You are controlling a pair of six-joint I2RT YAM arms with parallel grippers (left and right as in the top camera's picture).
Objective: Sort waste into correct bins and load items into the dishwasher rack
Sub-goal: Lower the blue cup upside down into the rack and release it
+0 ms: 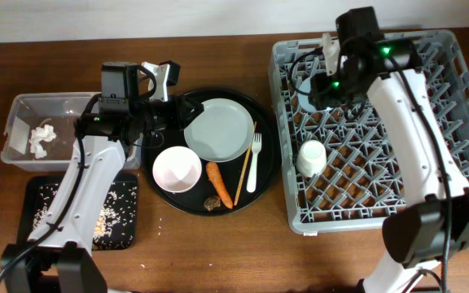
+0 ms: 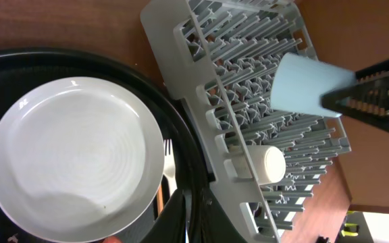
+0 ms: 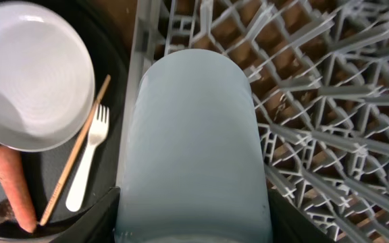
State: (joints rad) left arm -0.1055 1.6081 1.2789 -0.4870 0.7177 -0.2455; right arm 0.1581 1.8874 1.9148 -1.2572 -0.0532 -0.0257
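My right gripper should keep lowering the small blue cup (image 1: 304, 97), which is above free pegs of the rack (image 1: 304, 124) beside the cream cup, and let go of it there.
My right gripper (image 3: 194, 223) is shut on the small blue cup (image 3: 194, 135) and holds it above the far left part of the grey dishwasher rack (image 1: 454, 122). The cup also shows in the left wrist view (image 2: 308, 84). A cream cup (image 1: 311, 157) lies in the rack. My left gripper (image 2: 194, 219) is shut and empty, over the left rim of the round black tray (image 1: 269, 130). On that tray are the grey plate (image 1: 221, 129), bowl (image 1: 177, 168), carrot (image 1: 219, 184), chopstick (image 1: 244, 163), fork (image 1: 254, 163) and brown lump (image 1: 212, 202). The red wrapper is out of view.
The clear tub (image 1: 23, 106) at far left holds a white tissue (image 1: 43, 137). The shallow black tray (image 1: 35, 191) in front of it holds rice scraps (image 1: 108, 213). A few grains lie on the wooden table (image 1: 218, 252).
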